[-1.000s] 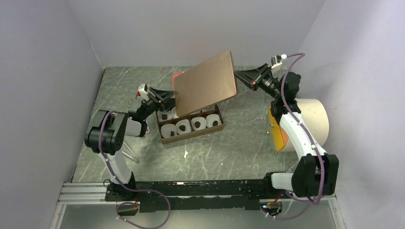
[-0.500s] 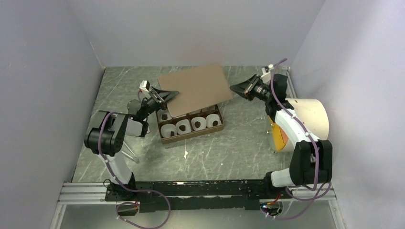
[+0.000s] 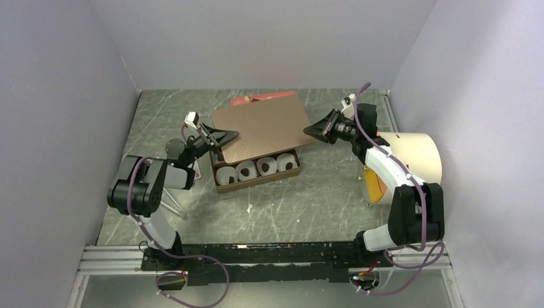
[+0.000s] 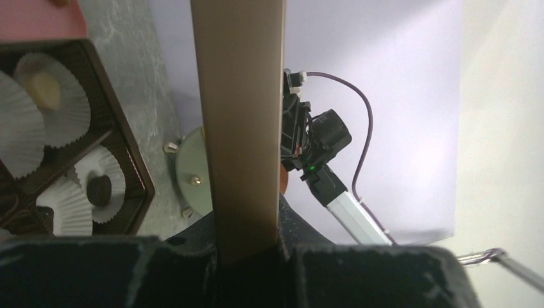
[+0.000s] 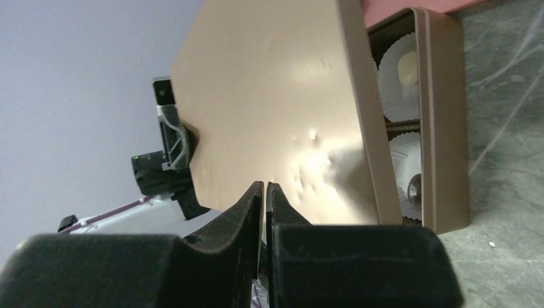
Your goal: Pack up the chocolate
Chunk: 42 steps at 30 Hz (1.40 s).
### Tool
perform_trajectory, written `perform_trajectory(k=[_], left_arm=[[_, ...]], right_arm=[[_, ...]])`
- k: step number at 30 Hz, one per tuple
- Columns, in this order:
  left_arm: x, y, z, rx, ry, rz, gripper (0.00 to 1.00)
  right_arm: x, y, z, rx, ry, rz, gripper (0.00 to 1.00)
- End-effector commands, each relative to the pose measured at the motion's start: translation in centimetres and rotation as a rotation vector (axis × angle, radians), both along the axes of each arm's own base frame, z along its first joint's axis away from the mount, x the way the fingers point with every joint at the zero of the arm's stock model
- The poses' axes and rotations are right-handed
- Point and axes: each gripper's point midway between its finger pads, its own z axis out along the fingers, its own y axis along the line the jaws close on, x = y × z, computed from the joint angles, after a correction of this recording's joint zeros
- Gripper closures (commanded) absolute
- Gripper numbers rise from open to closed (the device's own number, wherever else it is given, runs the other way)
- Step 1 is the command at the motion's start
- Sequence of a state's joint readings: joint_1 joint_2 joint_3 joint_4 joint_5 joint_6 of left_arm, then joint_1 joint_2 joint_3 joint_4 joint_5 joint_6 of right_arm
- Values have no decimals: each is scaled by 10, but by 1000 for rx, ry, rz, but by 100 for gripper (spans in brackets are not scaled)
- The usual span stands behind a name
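Observation:
Next, my left gripper pulls the lid to the box's front edge (image 3: 260, 182), because the lid sits too far back and leaves the front row of cups (image 3: 256, 169) uncovered.
An open brown box (image 3: 256, 183) holds white paper cups, and several cups have chocolate in them: a dark chunk (image 4: 99, 189), a cream chunk (image 4: 45, 90), another dark piece (image 5: 414, 187). The tan lid (image 3: 262, 127) lies tilted over the back rows of the box. My left gripper (image 3: 224, 136) is shut on the lid's left edge, and the lid's rim (image 4: 240, 128) runs up from between its jaws (image 4: 247, 247). My right gripper (image 3: 310, 131) sits at the lid's right corner. Its jaws (image 5: 265, 186) are nearly together with nothing seen between them.
A flat pink tray (image 3: 260, 99) pokes out behind the lid. A large cream cylinder (image 3: 417, 160) with an orange end lies at the right wall. A small white scrap (image 3: 249, 207) sits on the marble table in front of the box.
The lid came down from steeply tilted in the air to lying low over the box. My left gripper closed on its edge. My right gripper followed it down and left.

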<state>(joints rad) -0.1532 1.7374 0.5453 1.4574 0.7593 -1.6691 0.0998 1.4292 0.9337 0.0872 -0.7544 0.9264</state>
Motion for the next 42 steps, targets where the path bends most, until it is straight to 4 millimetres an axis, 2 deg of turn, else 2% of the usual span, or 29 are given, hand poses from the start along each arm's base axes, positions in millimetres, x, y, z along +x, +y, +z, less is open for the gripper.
perform_trajectory(k=[1, 5, 6, 8, 10, 14, 18, 22, 29, 34, 37, 39, 42], left_arm=[[-26, 8, 60, 45, -358, 20, 92], [-15, 9, 39, 232, -278, 61, 93], [-13, 12, 36, 315, -287, 87, 93], [-7, 21, 16, 459, -179, 117, 92], [-8, 28, 9, 544, -119, 133, 92], [-20, 29, 14, 520, -99, 110, 91], [-29, 28, 8, 458, -47, 74, 92], [-40, 22, 5, 390, -23, 20, 92], [-42, 21, 35, 352, -67, 36, 92], [-40, 23, 52, 346, -90, 60, 91], [-42, 23, 54, 320, -92, 61, 90], [-42, 24, 47, 320, -77, 66, 90], [-41, 24, 28, 334, -37, 67, 89]], right_arm=[[-2, -6, 28, -37, -100, -21, 89], [-4, -12, 49, -74, -155, -48, 88], [-6, -12, 52, -76, -162, -48, 87], [-10, -12, 56, -74, -176, -49, 86], [-15, -13, 59, -78, -194, -54, 84], [-18, -16, 56, -98, -198, -66, 73], [-18, -17, 54, -125, -195, -75, 58], [-18, -18, 49, -151, -189, -79, 39], [-22, -18, 45, -144, -187, -83, 23], [-23, -17, 48, -138, -196, -88, 19], [-24, -18, 49, -130, -206, -97, 16], [-24, -18, 47, -134, -206, -100, 13], [-23, -16, 42, -142, -205, -75, 2]])
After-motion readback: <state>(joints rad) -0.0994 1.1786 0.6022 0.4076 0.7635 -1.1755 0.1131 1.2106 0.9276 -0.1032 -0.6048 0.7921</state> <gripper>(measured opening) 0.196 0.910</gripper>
